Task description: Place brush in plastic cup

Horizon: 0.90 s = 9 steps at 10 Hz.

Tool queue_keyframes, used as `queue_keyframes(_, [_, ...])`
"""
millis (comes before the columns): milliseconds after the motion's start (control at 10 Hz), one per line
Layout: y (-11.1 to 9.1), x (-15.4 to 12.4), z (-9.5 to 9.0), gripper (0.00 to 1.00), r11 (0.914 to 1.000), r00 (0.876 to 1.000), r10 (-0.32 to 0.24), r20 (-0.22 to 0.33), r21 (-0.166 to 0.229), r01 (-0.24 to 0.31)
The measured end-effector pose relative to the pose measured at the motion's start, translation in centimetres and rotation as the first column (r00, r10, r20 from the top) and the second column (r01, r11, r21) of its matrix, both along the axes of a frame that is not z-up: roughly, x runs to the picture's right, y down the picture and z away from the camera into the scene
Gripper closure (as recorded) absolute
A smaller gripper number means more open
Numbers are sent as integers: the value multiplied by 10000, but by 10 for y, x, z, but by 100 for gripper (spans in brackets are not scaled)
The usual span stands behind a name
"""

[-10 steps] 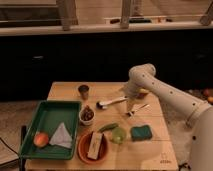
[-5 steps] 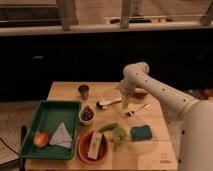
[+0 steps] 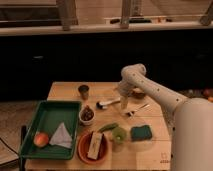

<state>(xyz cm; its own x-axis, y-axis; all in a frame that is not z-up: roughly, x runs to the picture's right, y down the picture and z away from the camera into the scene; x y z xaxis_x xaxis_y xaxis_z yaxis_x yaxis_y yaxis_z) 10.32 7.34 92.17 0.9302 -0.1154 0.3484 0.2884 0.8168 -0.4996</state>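
The robot's gripper is at the end of the white handle (image 3: 119,101), so I expect the brush (image 3: 107,104) to tilt with its dark head low when the robot lifts it.
The brush (image 3: 109,103) lies on the wooden table (image 3: 150,152), its dark head to the left and its white handle pointing right. My gripper (image 3: 123,105) hangs straight down at the right end of that handle, open; whether it touches the handle I cannot tell. The plastic cup (image 3: 118,135), small and light green, stands nearer the front edge, left of the green sponge (image 3: 141,133) and apart from the gripper.
A metal fork (image 3: 136,109) lies right of the gripper. A dark brown cup (image 3: 84,91) and a white bowl (image 3: 87,115) with dark contents stand to the left. A green tray (image 3: 49,117) holds a fruit and a napkin. A red plate (image 3: 93,147) sits at the front.
The arm has swung left, bringing the gripper closer over the right end of the brush handle. Objects on the table have not moved.
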Motion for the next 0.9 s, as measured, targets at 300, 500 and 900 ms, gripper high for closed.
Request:
queue_keyframes(300, [2,1,16,20,9997,10000,-64,-16,-241,64])
queue_keyframes(500, [4,1,26,23,9991,9999,-130,-16,-398,129])
queue_keyframes(900, [16,7,41,61,9973,9999,-6,130,-737,16])
